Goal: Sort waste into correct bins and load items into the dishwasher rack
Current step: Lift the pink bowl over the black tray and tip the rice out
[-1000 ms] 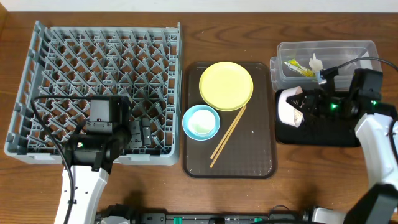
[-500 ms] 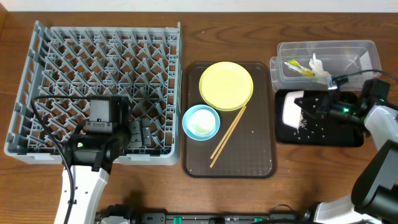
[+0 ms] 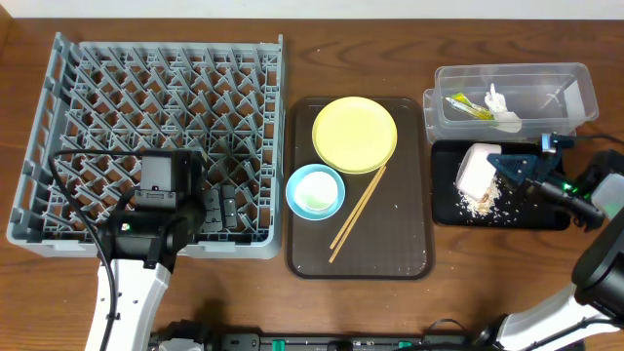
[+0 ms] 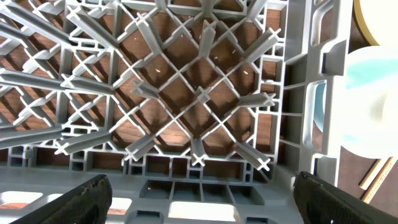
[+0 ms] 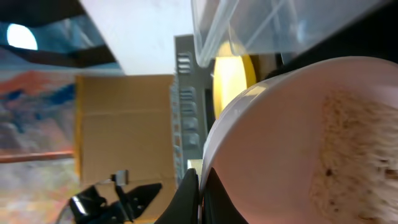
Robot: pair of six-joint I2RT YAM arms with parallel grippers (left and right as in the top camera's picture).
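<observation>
I need to shake the rice crumbs stuck inside the pink bowl [image 5: 357, 158] out over the black tray [image 3: 502, 207] with my right gripper before I put the bowl on the yellow plate.
My right gripper [image 3: 499, 165] is shut on the rim of the pink bowl [image 3: 475, 168] and holds it tipped on its side over the black tray [image 3: 546, 216]; beige rice crumbs [image 3: 481, 202] lie in the tray below it. In the right wrist view the fingers [image 5: 198, 193] pinch the bowl's rim [image 5: 292, 143], with crumbs stuck inside. The clear tub [image 3: 565, 97] holds the green-and-yellow wrapper [image 3: 466, 106] and white scraps [image 3: 499, 107]. The yellow plate [image 3: 354, 134], light-blue bowl [image 3: 315, 190] and chopsticks [image 3: 357, 213] lie on the brown tray. My left gripper [image 4: 199, 199] is open over the grey rack [image 3: 156, 117]. The small white cup is in the light-blue bowl.
The brown serving tray [image 3: 390, 258] sits between the rack and the bins. The rack's near wall [image 4: 205, 180] is right under the left fingers. The light-blue bowl's edge [image 4: 373, 106] shows at the right of the left wrist view.
My right arm swung right and tipped the pink bowl further over the black tray; rice crumbs have dropped into the tray. The left arm has not moved.
</observation>
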